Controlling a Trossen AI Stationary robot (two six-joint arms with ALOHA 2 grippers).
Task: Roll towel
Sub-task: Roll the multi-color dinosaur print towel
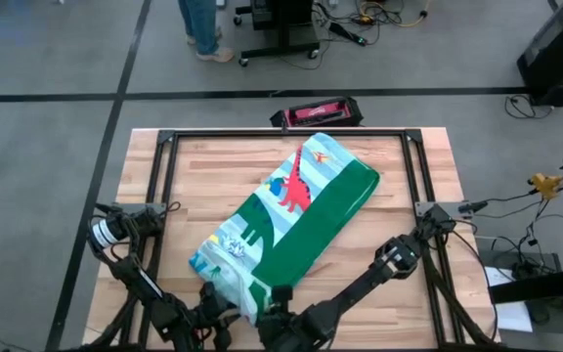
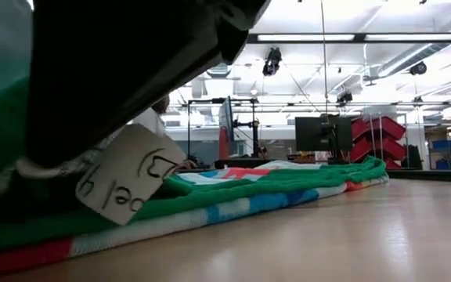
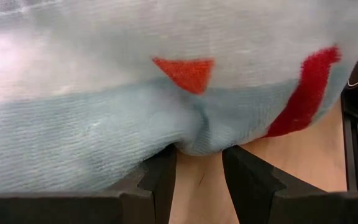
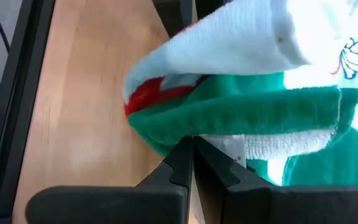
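Note:
The green border is bunched into a thick fold (image 4: 260, 114) at the towel's near end. My right gripper should pull the green corner (image 4: 149, 129) out flat before rolling.
The towel (image 1: 301, 210) lies folded into a long strip, slanting from the near middle of the table to the far right, green border along one side and a red dinosaur on top. Its near end (image 1: 228, 279) is bunched up between both grippers. My left gripper (image 1: 218, 305) (image 3: 197, 168) is part open on pale blue cloth there. My right gripper (image 1: 274, 305) (image 4: 191, 152) is shut at the green border beside it. In the low view a white label (image 2: 128, 184) hangs from the raised cloth under a dark gripper (image 2: 131, 63). My left gripper pinches a bulging fold of pale blue cloth (image 3: 197, 140) at the towel's near end between its two fingertips (image 3: 160, 177). The cloth spreads out over the fingers; bare table shows in the gap behind the fold. My right gripper has its shut fingertips (image 4: 182, 158) pushed in under the thick green border fold (image 4: 229, 118) at the towel's near corner, slanting down from the right. The cloth hides the tips, so the number of layers cannot be told. The white label (image 4: 229, 146) lies beside them.
A black metal frame (image 1: 164, 137) runs round the wooden table top. A red and black object (image 1: 319, 112) lies just past the far edge. A person's legs (image 1: 203, 29) stand on the floor beyond. Bare wood shows at the far left (image 1: 213, 186) and near right (image 1: 379, 205).

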